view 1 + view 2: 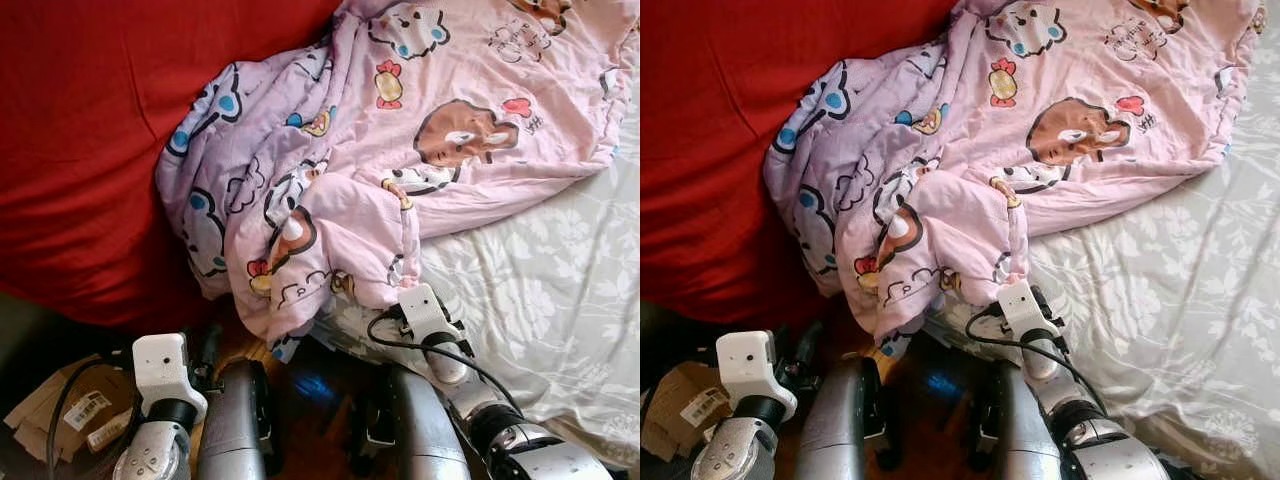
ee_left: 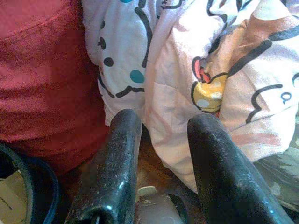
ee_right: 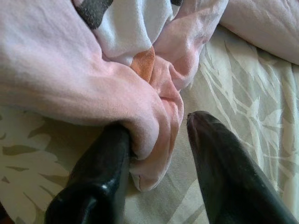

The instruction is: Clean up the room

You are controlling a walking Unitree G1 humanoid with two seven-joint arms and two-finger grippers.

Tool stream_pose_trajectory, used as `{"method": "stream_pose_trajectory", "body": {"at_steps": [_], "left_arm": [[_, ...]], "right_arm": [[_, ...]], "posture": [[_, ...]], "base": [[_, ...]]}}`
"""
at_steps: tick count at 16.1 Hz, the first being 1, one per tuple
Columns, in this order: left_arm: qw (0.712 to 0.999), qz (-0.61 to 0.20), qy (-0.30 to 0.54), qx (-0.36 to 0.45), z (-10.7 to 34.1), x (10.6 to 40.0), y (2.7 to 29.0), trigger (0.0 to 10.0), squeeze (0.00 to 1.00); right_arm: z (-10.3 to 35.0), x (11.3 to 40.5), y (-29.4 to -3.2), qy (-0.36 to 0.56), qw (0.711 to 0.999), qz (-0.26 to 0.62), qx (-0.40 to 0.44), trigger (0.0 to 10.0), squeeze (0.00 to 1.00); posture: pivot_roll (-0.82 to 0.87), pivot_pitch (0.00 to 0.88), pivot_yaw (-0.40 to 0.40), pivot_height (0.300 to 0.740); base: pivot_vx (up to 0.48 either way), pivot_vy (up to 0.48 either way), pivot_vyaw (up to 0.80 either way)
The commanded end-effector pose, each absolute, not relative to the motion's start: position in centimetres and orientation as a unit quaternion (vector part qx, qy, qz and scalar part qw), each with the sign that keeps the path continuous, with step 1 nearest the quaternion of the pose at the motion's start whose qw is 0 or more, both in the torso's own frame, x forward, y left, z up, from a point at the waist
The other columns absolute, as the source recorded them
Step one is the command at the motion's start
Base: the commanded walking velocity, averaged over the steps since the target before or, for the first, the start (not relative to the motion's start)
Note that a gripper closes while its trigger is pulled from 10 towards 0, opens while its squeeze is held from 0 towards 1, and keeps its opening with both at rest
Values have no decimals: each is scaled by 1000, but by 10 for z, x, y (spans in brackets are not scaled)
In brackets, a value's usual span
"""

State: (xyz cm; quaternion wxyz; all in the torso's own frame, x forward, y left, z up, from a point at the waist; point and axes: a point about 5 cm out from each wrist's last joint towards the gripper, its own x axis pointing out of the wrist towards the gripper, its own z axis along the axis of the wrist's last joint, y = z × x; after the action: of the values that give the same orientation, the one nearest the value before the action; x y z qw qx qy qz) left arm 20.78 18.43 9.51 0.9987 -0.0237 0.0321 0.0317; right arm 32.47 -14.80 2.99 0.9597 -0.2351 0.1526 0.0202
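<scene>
I expect the pink quilt's near end to spread open and the quilt's far part to stay in place when I pull, because loose folds are bunched up at the bed's edge.
A pink quilt printed with cartoon animals lies crumpled across the bed, and one corner hangs over the near edge. My right gripper is at that edge on the floral sheet. It is open, with a fold of the quilt lying between its fingers and resting against one finger. In the eye views its fingertips are hidden beneath the white wrist housing. My left gripper is low at the left, open and holding nothing. It points at the hanging corner, a short way off.
A red cover fills the left side behind the quilt. A grey-white floral sheet covers the bed on the right. A cardboard box with labels sits in a dark round bin by my left arm. Wooden floor shows between my arms.
</scene>
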Motion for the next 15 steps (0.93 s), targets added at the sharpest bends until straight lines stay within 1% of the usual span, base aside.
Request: {"method": "stream_pose_trajectory", "body": {"at_steps": [1, 10, 12, 15], "left_arm": [[997, 40, 57, -23, 87, 200, 186, 10000, 0], [997, 37, 68, -21, 84, 199, 185, 10000, 0], [997, 36, 68, -20, 83, 201, 186, 10000, 0], [997, 38, 66, -17, 80, 212, 189, 10000, 0]], "right_arm": [[17, 315, -153, 180, 954, 17, -239, 0, 0], [11, 309, -153, 193, 952, 20, -235, 0, 0], [11, 309, -153, 193, 953, 17, -233, 0, 0], [16, 314, -152, 187, 959, 9, -214, 0, 0]], "posture": [[146, 423, -44, 614], [153, 416, -39, 614], [155, 409, -38, 614], [152, 367, -46, 614]], "base": [[0, 0, 0], [0, 0, 0], [0, 0, 0], [0, 0, 0]]}}
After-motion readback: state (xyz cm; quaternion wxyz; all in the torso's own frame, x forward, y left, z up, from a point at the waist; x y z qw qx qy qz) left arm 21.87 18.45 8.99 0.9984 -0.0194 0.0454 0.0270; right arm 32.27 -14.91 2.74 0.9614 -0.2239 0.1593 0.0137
